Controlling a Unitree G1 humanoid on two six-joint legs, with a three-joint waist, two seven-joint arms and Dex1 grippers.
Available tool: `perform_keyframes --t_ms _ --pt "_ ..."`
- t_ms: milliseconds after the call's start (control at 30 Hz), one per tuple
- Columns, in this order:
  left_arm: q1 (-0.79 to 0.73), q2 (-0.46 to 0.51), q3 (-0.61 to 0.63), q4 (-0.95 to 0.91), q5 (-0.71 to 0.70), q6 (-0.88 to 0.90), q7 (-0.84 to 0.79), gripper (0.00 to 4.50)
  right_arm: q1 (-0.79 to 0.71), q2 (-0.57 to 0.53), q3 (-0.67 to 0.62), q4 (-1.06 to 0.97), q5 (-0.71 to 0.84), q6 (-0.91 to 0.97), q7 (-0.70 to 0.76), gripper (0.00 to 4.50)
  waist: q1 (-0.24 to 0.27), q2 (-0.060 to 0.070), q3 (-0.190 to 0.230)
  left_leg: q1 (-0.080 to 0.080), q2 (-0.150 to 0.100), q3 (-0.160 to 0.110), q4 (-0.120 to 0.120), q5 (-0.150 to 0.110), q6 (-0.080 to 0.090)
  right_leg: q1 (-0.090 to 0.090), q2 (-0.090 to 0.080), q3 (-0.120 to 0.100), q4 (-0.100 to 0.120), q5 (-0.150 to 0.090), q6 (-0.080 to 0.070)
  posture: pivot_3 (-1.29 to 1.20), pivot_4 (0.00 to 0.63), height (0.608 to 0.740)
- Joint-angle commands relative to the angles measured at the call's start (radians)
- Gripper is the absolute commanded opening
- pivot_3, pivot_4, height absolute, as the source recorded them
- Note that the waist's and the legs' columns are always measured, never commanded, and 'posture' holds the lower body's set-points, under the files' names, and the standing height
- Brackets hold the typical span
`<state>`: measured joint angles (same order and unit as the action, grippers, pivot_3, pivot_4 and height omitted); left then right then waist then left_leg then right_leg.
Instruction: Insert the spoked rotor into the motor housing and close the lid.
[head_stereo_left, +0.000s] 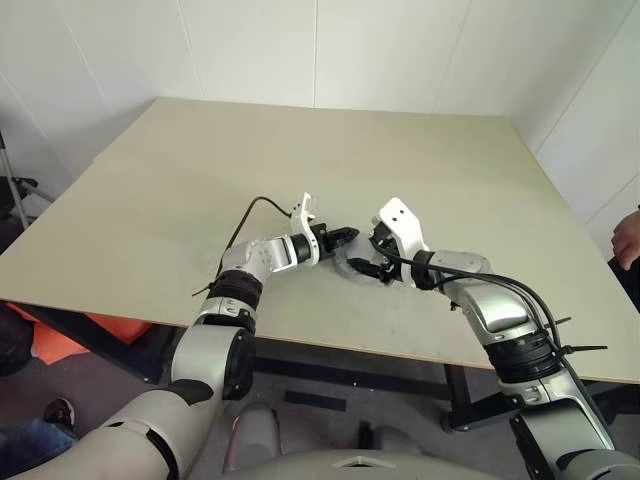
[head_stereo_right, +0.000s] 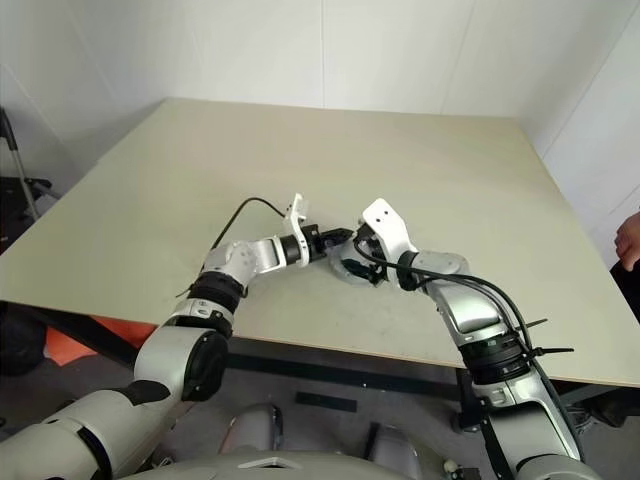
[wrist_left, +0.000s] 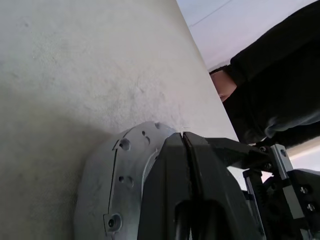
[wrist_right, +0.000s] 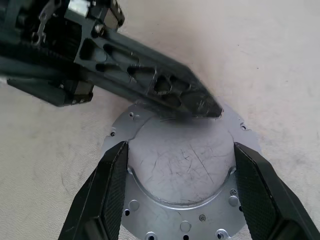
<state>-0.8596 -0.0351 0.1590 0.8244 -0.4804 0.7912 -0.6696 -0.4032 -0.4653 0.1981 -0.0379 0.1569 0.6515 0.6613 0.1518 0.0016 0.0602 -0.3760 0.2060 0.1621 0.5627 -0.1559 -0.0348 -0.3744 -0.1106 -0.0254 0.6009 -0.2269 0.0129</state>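
Observation:
Only the lid's raised centre (wrist_right: 182, 159), above the seam below it, is in my right gripper, so I'll retreat and clamp lid and motor housing (wrist_right: 222, 225) together from the side.
The lid (wrist_right: 180, 167), a round grey metal cap with a scratched raised centre and a holed flange, sits on the motor housing, which stands on the table near its front edge. My right gripper (wrist_right: 181, 147) straddles that raised centre, one black finger (wrist_right: 112, 192) against each side. From the left, my left gripper (wrist_left: 185, 140) reaches in with its fingers pressed shut, and its tip rests on the lid's far rim (head_stereo_left: 350, 237). The lid's edge (wrist_left: 122, 172) shows beside those shut fingers. The spoked rotor is hidden, and the motor housing shows beneath the lid.
The pale wooden table (head_stereo_left: 330, 150) stretches away behind the grippers, with white walls beyond. A person's hand (head_stereo_left: 628, 240) shows at the right edge, past the table's side, and a dark sleeve (wrist_left: 272, 90) in the left wrist view. A black cable (head_stereo_left: 250, 210) arches over my left forearm.

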Motion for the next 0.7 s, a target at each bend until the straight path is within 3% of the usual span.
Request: perform_keyframes --t_ms 33,433,467,533,700 --pt "0.013 0.015 -0.039 -0.028 0.031 0.031 0.001 0.06 0.033 -0.015 0.006 0.065 -0.032 -0.012 -0.011 3.13 0.0 0.0 0.0 0.001 0.0 0.0 0.0 0.0 0.0 0.001 0.0 0.0 0.0 0.0 0.0 0.0 0.0 0.74" --pt "0.053 0.048 -0.034 -0.062 0.031 0.08 0.042 0.06 0.005 -0.003 -0.006 0.184 -0.024 -0.082 0.002 3.13 -0.002 0.001 -0.003 0.011 0.0 0.0 -0.001 -0.001 0.001 0.011 -0.001 0.0 -0.002 -0.005 0.008 0.0 0.0 0.74" --pt "0.053 0.048 -0.034 -0.064 0.028 0.085 0.042 0.0 0.003 -0.004 -0.007 0.184 -0.023 -0.083 0.004 3.88 -0.001 0.001 -0.003 0.011 0.0 0.0 -0.001 -0.001 0.001 0.011 -0.001 0.0 -0.002 -0.005 0.008 0.0 0.0 0.74" --pt "0.053 0.049 -0.034 -0.068 0.024 0.097 0.038 0.0 0.003 -0.007 -0.004 0.183 -0.031 -0.092 0.005 4.48 -0.002 0.002 -0.004 0.01 0.0 0.0 -0.001 -0.001 0.001 0.011 -0.001 0.0 -0.002 -0.005 0.008 0.0 0.0 0.74" --pt "0.052 0.055 -0.037 -0.079 0.009 0.143 0.012 0.0 0.013 -0.03 0.001 0.125 -0.04 -0.129 0.026 4.48 -0.003 0.002 -0.004 0.01 0.0 0.0 -0.001 -0.001 0.001 0.011 -0.001 0.0 -0.004 -0.005 0.008 0.0 0.0 0.74"
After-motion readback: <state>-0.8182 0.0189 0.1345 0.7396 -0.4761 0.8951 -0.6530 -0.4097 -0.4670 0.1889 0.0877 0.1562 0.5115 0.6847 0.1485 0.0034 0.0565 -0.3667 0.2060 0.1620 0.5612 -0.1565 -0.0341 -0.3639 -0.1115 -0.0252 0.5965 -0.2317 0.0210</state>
